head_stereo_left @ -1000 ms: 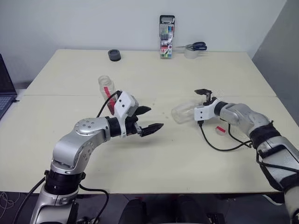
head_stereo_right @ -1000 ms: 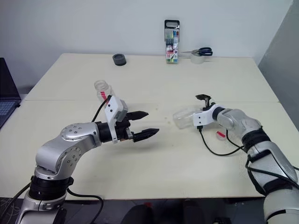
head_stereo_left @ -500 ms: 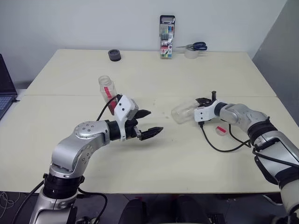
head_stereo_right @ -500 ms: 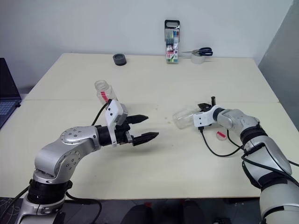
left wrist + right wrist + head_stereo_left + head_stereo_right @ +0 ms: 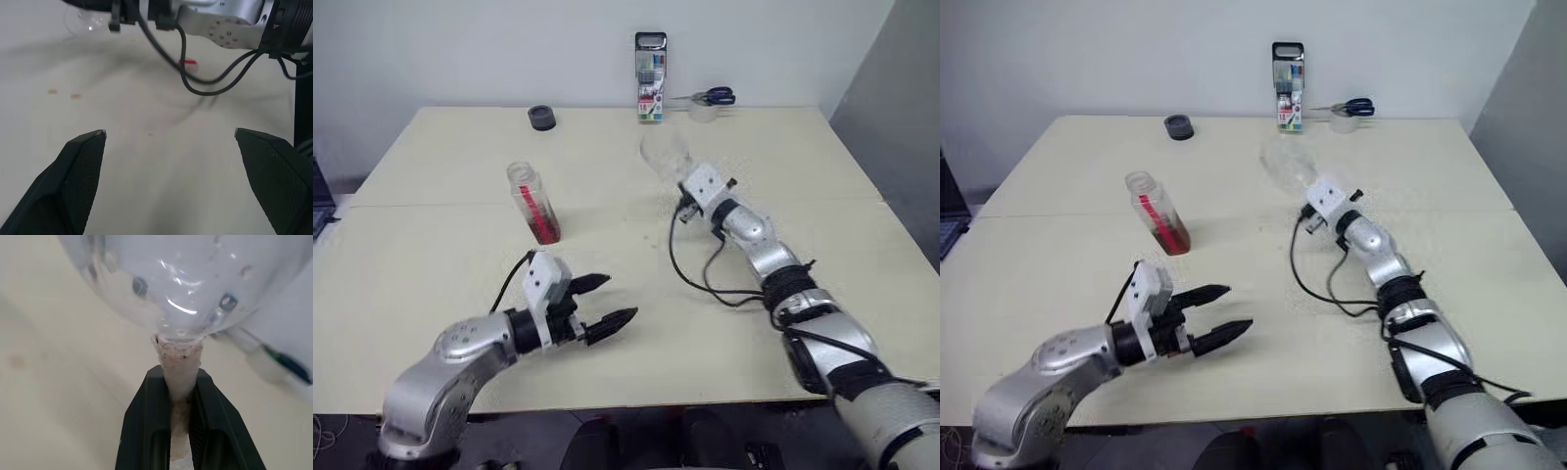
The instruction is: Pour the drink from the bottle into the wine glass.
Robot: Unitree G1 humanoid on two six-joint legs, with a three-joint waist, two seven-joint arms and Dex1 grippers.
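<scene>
The wine glass (image 5: 664,151) is leaning to the left in my right gripper. I should straighten it up and set it down near the bottle before I pour.
The bottle (image 5: 533,203) stands uncapped left of the table's centre, with a red label strip and a little reddish-brown drink at its bottom. My left gripper (image 5: 602,304) hovers open and empty near the table's front, short of the bottle; its black fingers (image 5: 83,171) spread wide in the left wrist view. My right gripper (image 5: 178,374) is shut on the stem of the wine glass (image 5: 190,279). The clear bowl (image 5: 664,152) is held off the table, tilted toward the far side, right of the bottle.
At the far edge are a marker pack (image 5: 651,78), scissors (image 5: 710,96) on a tape roll and a black round object (image 5: 541,117). A small red cap (image 5: 187,62) lies under my right arm. A black cable (image 5: 690,279) loops on the table.
The head camera has shifted. My right gripper closed on the glass's stem, rolled and lifted the glass off the table toward the left. My left arm drew back and down from the bottle.
</scene>
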